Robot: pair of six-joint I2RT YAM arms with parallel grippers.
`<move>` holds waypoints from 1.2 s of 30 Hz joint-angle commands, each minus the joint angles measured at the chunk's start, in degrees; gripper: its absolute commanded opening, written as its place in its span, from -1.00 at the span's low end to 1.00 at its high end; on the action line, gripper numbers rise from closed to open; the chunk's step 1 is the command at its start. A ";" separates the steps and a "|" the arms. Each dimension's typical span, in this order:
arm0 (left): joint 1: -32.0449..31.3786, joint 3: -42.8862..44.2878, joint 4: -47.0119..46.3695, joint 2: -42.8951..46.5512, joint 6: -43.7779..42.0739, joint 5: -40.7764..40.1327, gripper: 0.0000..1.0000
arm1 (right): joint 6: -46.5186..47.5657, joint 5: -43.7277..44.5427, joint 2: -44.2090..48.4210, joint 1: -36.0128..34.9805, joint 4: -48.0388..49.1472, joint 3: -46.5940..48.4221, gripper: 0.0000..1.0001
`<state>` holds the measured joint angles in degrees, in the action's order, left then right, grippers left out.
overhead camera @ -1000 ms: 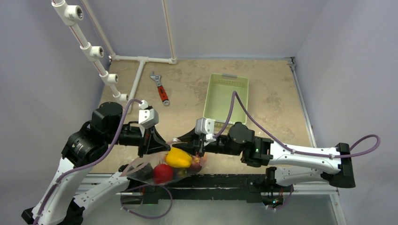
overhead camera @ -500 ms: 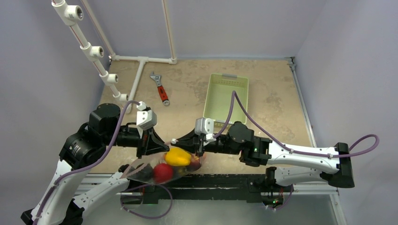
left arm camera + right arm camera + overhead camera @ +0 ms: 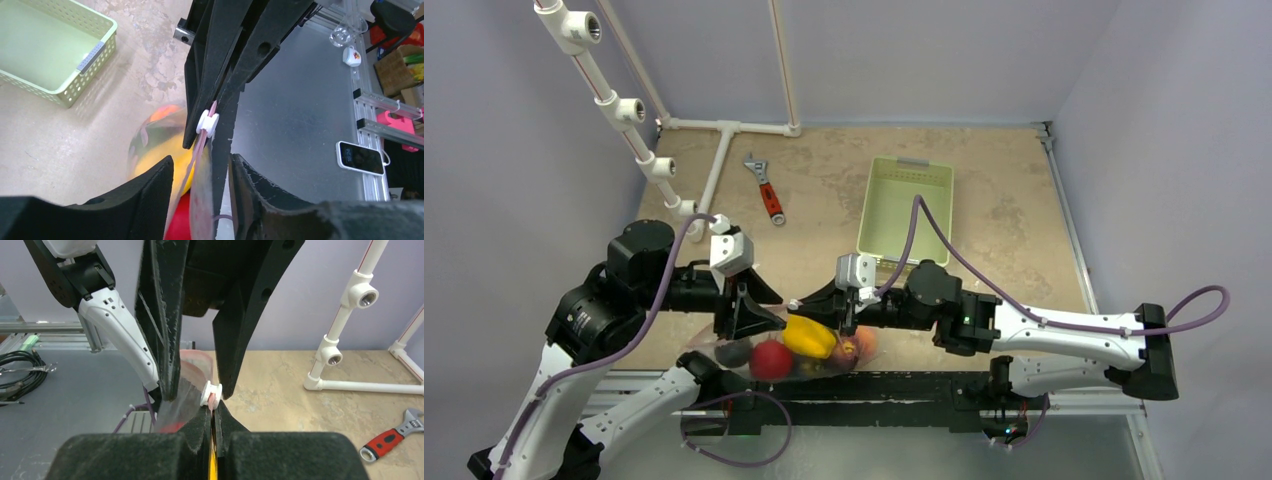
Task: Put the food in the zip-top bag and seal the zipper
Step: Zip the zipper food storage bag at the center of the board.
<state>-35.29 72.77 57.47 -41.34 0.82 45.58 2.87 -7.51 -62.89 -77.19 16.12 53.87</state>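
Note:
Next, my left gripper reaches further and closes its open fingers on the slider's sides (image 3: 207, 124). The fingers straddle only the pink zipper (image 3: 194, 167), short of the white slider.
The zip-top bag (image 3: 799, 350) hangs at the table's near edge with the food inside: a yellow pepper (image 3: 809, 335), a red tomato (image 3: 771, 358), a dark round piece (image 3: 734, 352) and an orange piece (image 3: 864, 345). My right gripper (image 3: 214, 410) is shut on the pink zipper (image 3: 199, 150) just behind its white slider (image 3: 210, 392). My left gripper (image 3: 201, 162) faces it with its jaws apart. The pink strip and clear film run loose between the left fingers (image 3: 150, 200). In the top view the left gripper (image 3: 776, 314) and the right gripper (image 3: 804, 303) nearly meet tip to tip.
A pale green mesh basket (image 3: 904, 205) sits behind the right arm. A red-handled wrench (image 3: 766, 190) lies at the back left, near white PVC pipes (image 3: 724, 130). The bag overhangs the metal frame (image 3: 904, 385) below the table edge.
My left gripper has opened and let go of the bag's edge. The bag and its food hang in nearly the same place. The right gripper closed on the zipper and stays there.

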 commanded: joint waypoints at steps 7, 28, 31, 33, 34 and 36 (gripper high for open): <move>-0.22 1.28 -7.33 -0.70 0.93 -0.67 0.28 | -0.30 -1.32 0.45 0.11 1.55 -1.67 -1.00; -0.17 -3.21 -10.88 -2.24 -2.24 8.46 0.13 | -0.15 -5.06 1.59 0.11 1.46 -3.27 -1.00; -0.22 -3.29 -10.96 -1.75 -2.14 9.28 0.09 | -0.15 -5.14 1.55 0.11 1.62 -3.41 -1.00; -0.21 -3.61 -10.90 -1.64 -2.14 10.10 0.08 | -0.15 -5.15 1.47 0.11 1.72 -3.42 -1.00; -0.22 -3.81 -10.95 -1.64 -2.16 10.52 0.08 | -0.11 -5.15 1.46 0.11 1.72 -3.32 -1.00; -0.22 -4.34 -11.00 -1.64 -2.06 10.98 0.05 | -0.02 -5.07 1.44 0.11 1.64 -3.23 -1.00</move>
<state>-35.29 69.45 48.23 -43.38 0.16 53.23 2.61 -11.73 -62.92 -77.19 15.00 51.05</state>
